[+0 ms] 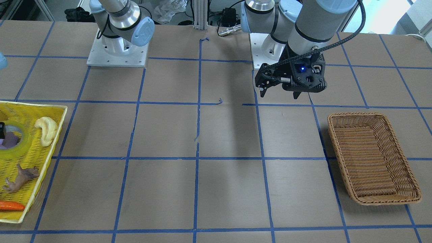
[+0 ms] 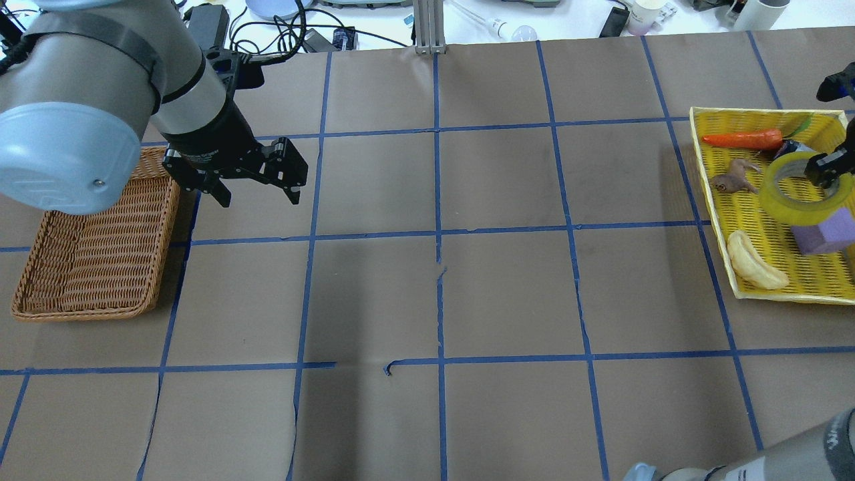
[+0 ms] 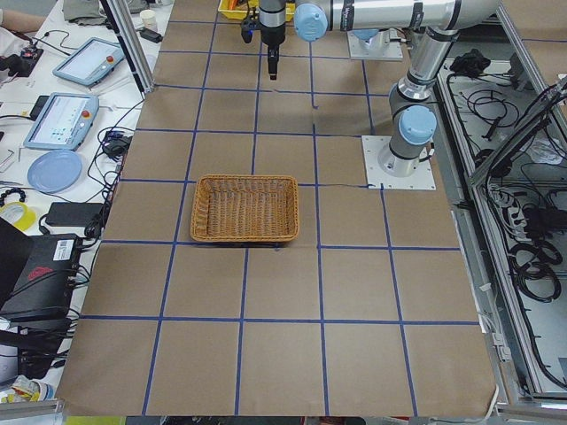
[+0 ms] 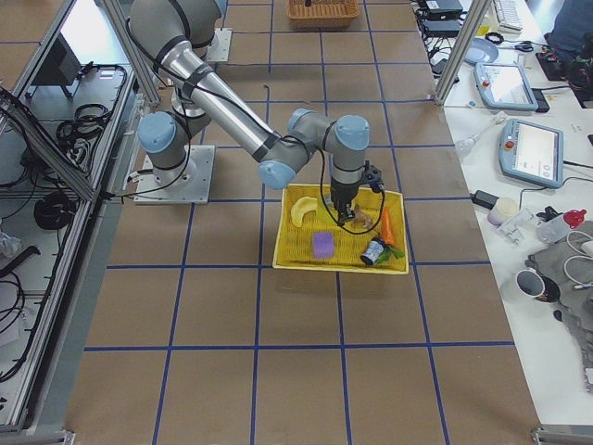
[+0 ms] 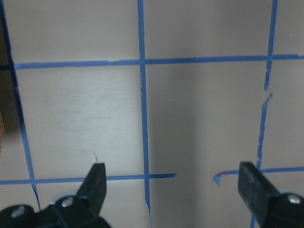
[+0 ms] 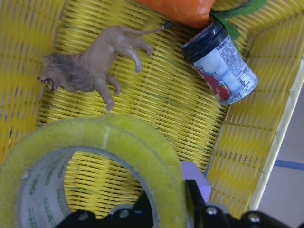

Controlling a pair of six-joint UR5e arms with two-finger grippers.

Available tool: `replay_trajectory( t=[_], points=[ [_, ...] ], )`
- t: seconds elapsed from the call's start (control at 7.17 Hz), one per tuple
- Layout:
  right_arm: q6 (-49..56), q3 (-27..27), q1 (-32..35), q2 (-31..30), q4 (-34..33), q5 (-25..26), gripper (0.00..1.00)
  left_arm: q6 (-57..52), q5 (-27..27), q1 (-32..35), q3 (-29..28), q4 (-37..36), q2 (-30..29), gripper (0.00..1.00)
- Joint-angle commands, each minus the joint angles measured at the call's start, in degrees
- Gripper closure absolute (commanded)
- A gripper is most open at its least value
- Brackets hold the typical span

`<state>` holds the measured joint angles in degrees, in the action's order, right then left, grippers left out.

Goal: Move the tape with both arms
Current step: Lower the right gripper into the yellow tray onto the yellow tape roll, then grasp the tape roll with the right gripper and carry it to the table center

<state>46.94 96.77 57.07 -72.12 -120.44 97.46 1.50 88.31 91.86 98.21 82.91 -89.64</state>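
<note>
Next, I lay the tape flat in the open space midway (image 1: pixel 193 206) with my right gripper first, because the tape is over the yellow tray, far from my left gripper.
The tape (image 2: pixel 785 200), a translucent yellow roll with a grey-white core, is in the air above the yellow tray (image 2: pixel 708 174) at the table's right end, clear of the purple block (image 2: pixel 825 230) in it. My right gripper (image 2: pixel 825 175) is shut on the tape's wall; in the right wrist view one finger is inside the ring and one outside, with the tape (image 6: pixel 118 137) close to the lens. My left gripper (image 2: pixel 259 200) is open and empty, hovering above the table beside the wicker basket (image 2: pixel 93 267). The left wrist view shows its fingers (image 5: pixel 97 175) wide apart over bare paper.
The tray also holds a toy carrot (image 2: pixel 741 139), a toy lion (image 2: pixel 735 179), a banana (image 2: pixel 751 264) and a small jar (image 6: pixel 221 61). The basket (image 1: pixel 371 158) has nothing in it. Blue tape lines grid the brown table.
</note>
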Motion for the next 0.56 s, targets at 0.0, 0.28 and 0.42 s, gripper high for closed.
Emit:
replay_trajectory(
  t=[0.0, 0.28, 0.42],
  points=[
    [-2.44, -4.13, 6.87, -0.12, 4.86, -5.74, 1.00, 2.88, 0.10, -0.46, 1.02, -13.83, -1.67, 0.00],
    [-17.15, -4.31, 16.36, 1.19, 3.99, -11.99, 1.00, 3.25, 5.60, -0.55, 4.94, -11.83, -1.94, 0.00],
    [-25.50, -4.31, 21.11, 2.41, 3.46, -13.25, 1.00, 1.42, 4.08, -1.24, 3.15, -13.46, -2.90, 0.00]
  ],
)
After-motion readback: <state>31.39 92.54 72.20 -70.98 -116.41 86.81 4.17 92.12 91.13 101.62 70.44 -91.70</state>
